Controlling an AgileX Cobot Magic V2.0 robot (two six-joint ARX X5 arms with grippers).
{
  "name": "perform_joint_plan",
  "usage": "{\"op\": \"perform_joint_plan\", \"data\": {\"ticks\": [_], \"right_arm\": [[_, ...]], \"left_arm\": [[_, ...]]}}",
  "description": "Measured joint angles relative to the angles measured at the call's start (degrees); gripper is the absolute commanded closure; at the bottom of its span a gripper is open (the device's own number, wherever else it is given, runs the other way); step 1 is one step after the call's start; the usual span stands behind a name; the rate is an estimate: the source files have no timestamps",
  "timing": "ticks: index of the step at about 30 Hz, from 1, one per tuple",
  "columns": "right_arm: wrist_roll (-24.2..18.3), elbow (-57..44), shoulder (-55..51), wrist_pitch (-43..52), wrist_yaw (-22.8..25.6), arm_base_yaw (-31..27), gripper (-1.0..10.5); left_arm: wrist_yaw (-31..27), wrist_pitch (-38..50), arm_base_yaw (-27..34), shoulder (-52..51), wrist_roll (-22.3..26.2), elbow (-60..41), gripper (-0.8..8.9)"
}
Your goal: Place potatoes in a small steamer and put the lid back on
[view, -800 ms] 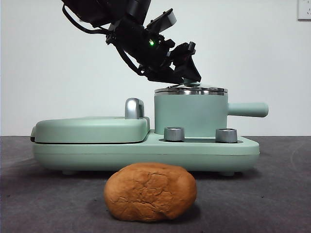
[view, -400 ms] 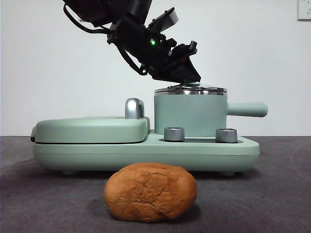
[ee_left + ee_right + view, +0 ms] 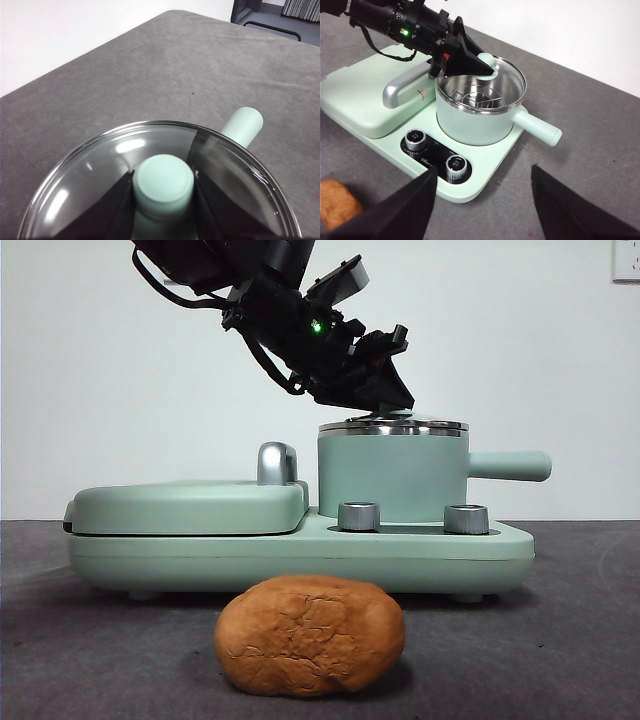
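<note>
The wire rack (image 3: 479, 97) sits far below the small steamer's rim, so the potato (image 3: 310, 635) will lie fully inside, clear of the lid, when the robot lowers it in.
The potato (image 3: 310, 635) lies on the grey table in front of the appliance, and its edge shows in the right wrist view (image 3: 337, 202). The small steamer (image 3: 392, 475) stands on the appliance's right half with its handle (image 3: 510, 466) pointing right. The glass lid (image 3: 392, 426) rests on its steel rim. My left gripper (image 3: 385, 405) comes down from the upper left and is shut on the lid's mint-green knob (image 3: 163, 182). My right gripper (image 3: 485, 200) is open and empty, hovering above the table in front of the appliance.
The flat green grill plate (image 3: 185, 505) with a steel handle (image 3: 276, 462) fills the appliance's left half. Two steel dials (image 3: 358, 516) (image 3: 466, 518) sit on the base in front of the steamer. A white wall stands behind.
Almost nothing. The left arm has shifted by a few pixels and stays on the lid's knob. The lid and the potato have not moved.
</note>
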Motion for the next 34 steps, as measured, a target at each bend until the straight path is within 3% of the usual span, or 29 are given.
{"op": "perform_joint_plan", "data": {"ticks": [13,29,34], "right_arm": [[0.0,0.0,0.0,-0.1,0.0,0.0,6.5],[0.0,0.0,0.0,-0.1,-0.1,0.0,6.5],[0.0,0.0,0.0,-0.1,-1.4,0.0,6.5]], "left_arm": [[-0.2,-3.4,-0.1,-8.3,-0.1,0.0,8.08],[-1.1,-22.0,0.0,-27.5,-0.2,-0.3,7.99],[-2.0,-25.6,1.0,-32.6,-0.2,-5.1,7.99]]}}
